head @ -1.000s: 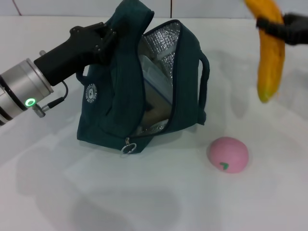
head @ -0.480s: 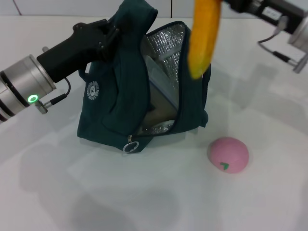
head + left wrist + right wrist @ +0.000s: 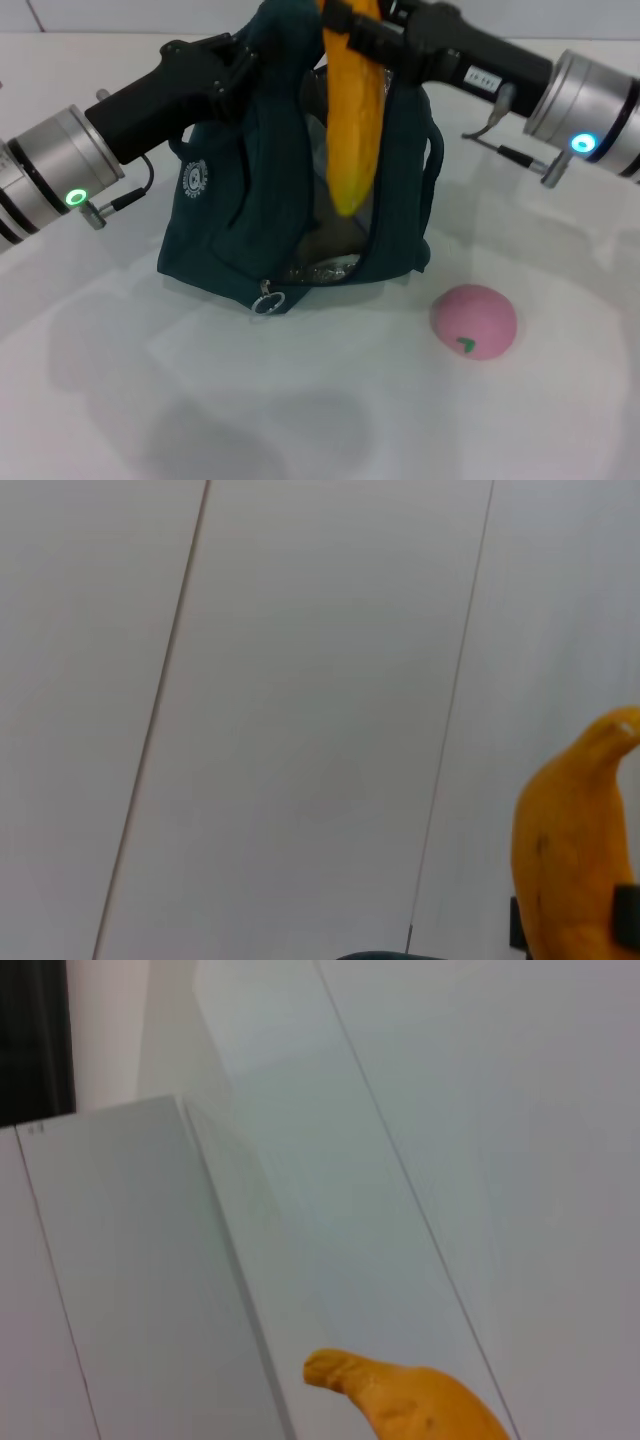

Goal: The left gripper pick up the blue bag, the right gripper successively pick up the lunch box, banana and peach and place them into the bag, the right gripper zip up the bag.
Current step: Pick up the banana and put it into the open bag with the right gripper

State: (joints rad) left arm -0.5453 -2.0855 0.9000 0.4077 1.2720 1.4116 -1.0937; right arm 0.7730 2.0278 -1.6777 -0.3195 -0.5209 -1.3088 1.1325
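Note:
My right gripper should keep going down until the banana stands inside, then let go, as the banana hangs upright with its lower end [image 3: 348, 195] in line with the blue bag's opening [image 3: 335, 235].
The blue bag [image 3: 225, 235] stands on the table, its mouth held up and open by my left gripper [image 3: 243, 62], which is shut on the fabric at its top. My right gripper [image 3: 352, 22] is shut on the upper end of the banana [image 3: 352, 120], which hangs almost straight down over the open mouth, its lower tip in front of the silver lining. The banana's top end also shows in the left wrist view [image 3: 575, 850] and the right wrist view [image 3: 410, 1405]. The pink peach [image 3: 473, 320] lies on the table right of the bag. The lunch box is partly hidden.
The bag's metal ring pull [image 3: 265, 303] hangs at its near bottom corner. A white table [image 3: 300, 410] spreads in front of the bag, and a pale wall [image 3: 300, 680] stands behind the work area.
My right gripper has carried the banana leftward from the far right to directly over the bag's open mouth. The left gripper, bag and peach stay where they were.

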